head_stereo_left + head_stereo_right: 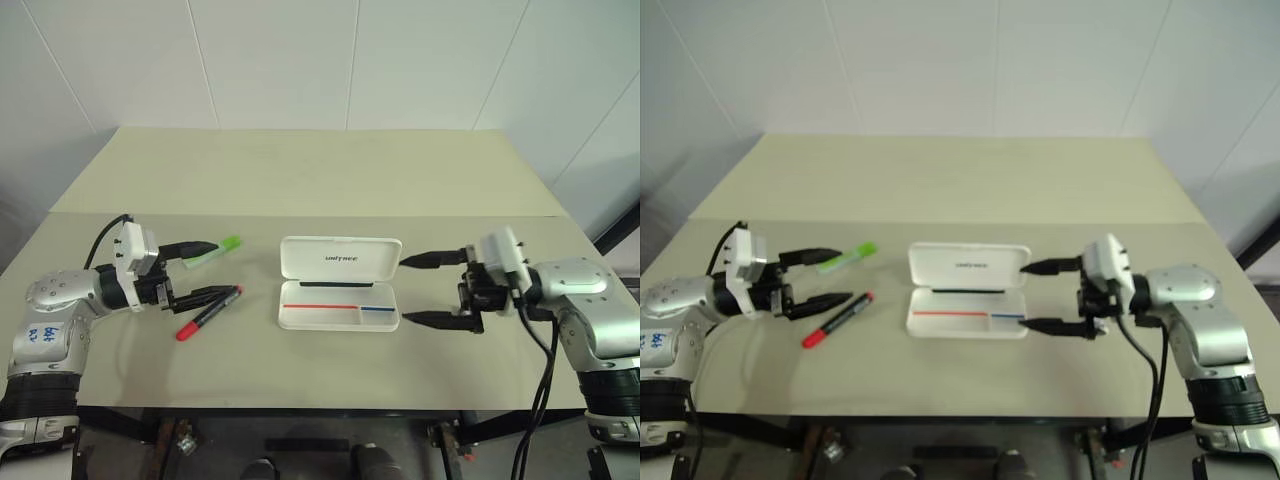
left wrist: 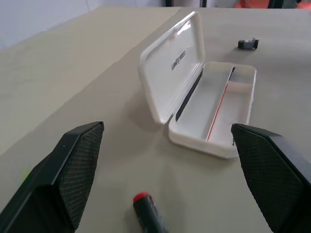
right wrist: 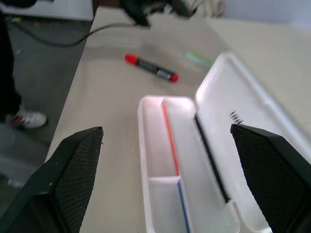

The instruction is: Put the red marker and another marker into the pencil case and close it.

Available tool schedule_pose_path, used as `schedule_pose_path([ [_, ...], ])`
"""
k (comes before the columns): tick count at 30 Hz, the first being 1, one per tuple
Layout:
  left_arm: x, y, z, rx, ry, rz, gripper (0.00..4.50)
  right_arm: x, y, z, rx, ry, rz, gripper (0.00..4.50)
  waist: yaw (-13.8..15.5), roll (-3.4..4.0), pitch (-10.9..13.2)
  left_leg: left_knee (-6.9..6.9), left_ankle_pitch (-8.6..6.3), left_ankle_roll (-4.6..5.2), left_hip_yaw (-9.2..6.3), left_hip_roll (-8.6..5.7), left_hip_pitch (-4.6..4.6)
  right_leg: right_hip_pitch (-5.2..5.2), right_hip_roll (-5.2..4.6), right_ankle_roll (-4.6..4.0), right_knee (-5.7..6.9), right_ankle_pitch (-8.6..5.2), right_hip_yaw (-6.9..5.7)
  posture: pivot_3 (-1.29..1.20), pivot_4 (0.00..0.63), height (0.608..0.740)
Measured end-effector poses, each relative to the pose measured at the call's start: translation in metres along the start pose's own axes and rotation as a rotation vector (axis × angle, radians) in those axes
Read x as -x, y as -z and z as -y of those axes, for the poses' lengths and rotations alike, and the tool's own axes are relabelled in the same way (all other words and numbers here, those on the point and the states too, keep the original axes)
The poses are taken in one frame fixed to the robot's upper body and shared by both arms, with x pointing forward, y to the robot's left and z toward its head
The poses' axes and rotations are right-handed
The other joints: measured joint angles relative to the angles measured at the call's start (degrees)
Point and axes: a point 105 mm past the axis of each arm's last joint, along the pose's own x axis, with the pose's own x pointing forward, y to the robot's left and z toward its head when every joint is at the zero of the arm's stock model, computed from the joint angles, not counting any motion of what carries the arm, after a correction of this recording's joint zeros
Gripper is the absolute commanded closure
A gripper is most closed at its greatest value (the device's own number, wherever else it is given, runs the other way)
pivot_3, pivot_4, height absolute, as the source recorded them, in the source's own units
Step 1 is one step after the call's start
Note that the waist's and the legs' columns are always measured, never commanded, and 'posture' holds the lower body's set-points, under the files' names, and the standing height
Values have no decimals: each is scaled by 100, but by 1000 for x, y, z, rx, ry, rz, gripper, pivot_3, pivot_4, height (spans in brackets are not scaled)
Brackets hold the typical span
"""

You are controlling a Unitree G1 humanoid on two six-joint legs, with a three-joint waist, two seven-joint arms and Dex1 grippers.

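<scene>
My gripper will lower the light green highlighter (image 1: 213,252), and the highlighter will settle flat inside a long front slot in the tray (image 1: 318,318). The red stripe runs along the edge of that slot.
The pencil case (image 1: 338,318) lies open at the table's middle, its lid (image 1: 340,258) laid back and its tray empty, with red and blue stripes inside. The red marker (image 1: 205,315) lies on the table to the left of the case, slanted, with its red end towards the front edge. The light green highlighter (image 1: 218,249) lies just behind it. My left gripper (image 1: 224,268) is open, pointing towards the case, with one finger over each marker and holding nothing. Right of the case, my right gripper (image 1: 403,291) is open and empty, pointing at the case's right end.
The beige table (image 1: 330,180) stretches far behind the case to a white wall. A seam runs across the table just behind the case. The table's front edge (image 1: 320,407) lies close below the case.
</scene>
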Motion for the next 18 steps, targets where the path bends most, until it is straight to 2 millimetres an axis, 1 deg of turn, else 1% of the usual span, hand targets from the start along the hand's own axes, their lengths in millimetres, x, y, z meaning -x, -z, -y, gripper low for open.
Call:
schedule_pose_path([
  [1, 6, 5, 1, 13, -7, -9, 0, -1, -3, -4, 7, -9, 14, 57, -1, 0, 0, -2, -1, 0, 0, 2, 0, 0, 0, 2, 0, 0, -1, 0, 150, 740],
  [4, 13, 16, 7, 43, 13, -36, 0, -6, -6, -18, -15, -56, 35, 57, 22, 0, 0, -7, -3, -1, -1, 4, 0, -2, 0, 10, 0, 3, -3, 0, 150, 740],
  [6, 16, 21, 10, 58, 14, -48, 0, -7, -7, -22, -24, -73, 31, 57, 33, 0, 0, -5, -3, -1, 0, 4, 0, -1, -1, 1, -1, -2, -3, 0, 150, 740],
  [10, 25, 37, 18, 105, -12, -82, 0, -8, -4, -22, 3, -66, 8, 57, 18, 0, 0, -4, -3, -1, 3, 4, 2, -1, -1, -19, -2, -11, 0, 0, 150, 740],
  [12, 26, 42, 22, 114, -24, -97, 0, -8, -3, -21, 19, -57, -2, 57, 30, 0, 0, -4, -3, -1, 3, 5, 2, 0, -1, -23, -3, -13, 1, 0, 150, 740],
  [15, 26, 48, 21, 114, -84, -125, 0, -7, -1, -21, 24, -50, -11, 57, 53, 0, 0, -3, -3, -1, 3, 5, 1, 1, -2, -44, -6, -23, 1, 0, 150, 740],
  [18, 23, 54, 17, 107, -165, -132, 0, -8, 4, -23, 19, -51, -22, 57, 82, 0, 0, -3, -3, -1, 3, 4, 1, 0, -2, -39, -6, -20, 1, 0, 150, 740],
])
